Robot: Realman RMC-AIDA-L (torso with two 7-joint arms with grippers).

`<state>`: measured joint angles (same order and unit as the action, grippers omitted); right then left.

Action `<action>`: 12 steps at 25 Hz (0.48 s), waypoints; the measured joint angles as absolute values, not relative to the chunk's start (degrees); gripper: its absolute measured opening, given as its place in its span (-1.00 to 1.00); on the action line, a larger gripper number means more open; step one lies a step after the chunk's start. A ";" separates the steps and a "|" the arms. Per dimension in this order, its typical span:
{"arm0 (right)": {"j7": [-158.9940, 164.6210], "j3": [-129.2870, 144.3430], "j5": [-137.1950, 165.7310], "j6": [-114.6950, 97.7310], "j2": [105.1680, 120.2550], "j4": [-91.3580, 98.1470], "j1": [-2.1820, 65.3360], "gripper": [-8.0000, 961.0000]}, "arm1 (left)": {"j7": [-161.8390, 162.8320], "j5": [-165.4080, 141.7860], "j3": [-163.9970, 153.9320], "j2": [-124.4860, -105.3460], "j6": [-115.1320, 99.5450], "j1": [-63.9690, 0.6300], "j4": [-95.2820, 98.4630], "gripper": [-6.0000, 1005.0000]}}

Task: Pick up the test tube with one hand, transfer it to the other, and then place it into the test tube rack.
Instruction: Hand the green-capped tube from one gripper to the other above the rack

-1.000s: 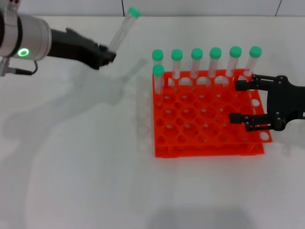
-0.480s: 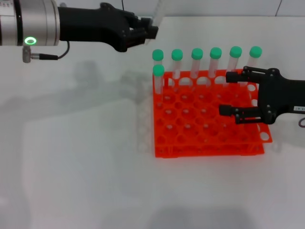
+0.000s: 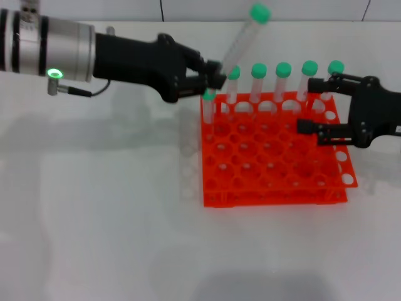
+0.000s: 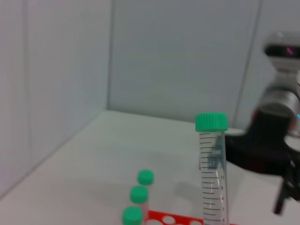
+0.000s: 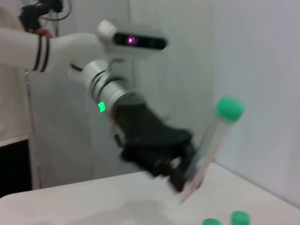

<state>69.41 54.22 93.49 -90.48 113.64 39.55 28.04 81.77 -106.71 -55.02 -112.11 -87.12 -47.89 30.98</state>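
The test tube's green cap is closer to the wall than my right gripper's fingers are, so next my right gripper swings over there and grabs the test tube's cap end.
My left gripper, black on a silver arm with a green ring light, is shut on the lower end of the test tube. It holds the tube tilted, green cap up, above the rack's far-left corner. The tube also shows in the left wrist view and the right wrist view, where the left gripper pinches its base. The red test tube rack holds several green-capped tubes along its far row. My right gripper is open and empty over the rack's right side, fingers pointing left.
The rack stands on a white table. A wall runs along the table's far edge. One more capped tube stands at the rack's far-left corner, just below the left gripper.
My left gripper has swung right with the tube, from the table's far left to over the rack's left corner. My right gripper has risen and shifted toward the far row.
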 joint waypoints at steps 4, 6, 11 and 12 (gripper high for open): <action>70.65 52.56 93.43 -90.58 113.19 39.55 27.97 0.75 | 81.51 -109.55 -55.35 -113.34 -87.26 -48.42 31.12 -0.62; 73.07 50.62 93.42 -91.42 112.66 39.62 28.05 0.75 | 81.50 -110.12 -55.36 -113.95 -87.02 -48.56 31.24 -0.62; 78.73 46.71 93.35 -93.01 111.54 39.63 28.67 0.75 | 82.03 -110.39 -55.37 -114.57 -86.63 -48.88 31.54 -0.62; 79.90 46.30 93.22 -93.20 111.37 39.50 28.87 0.75 | 82.03 -110.39 -55.37 -114.57 -86.63 -48.88 31.54 -0.62</action>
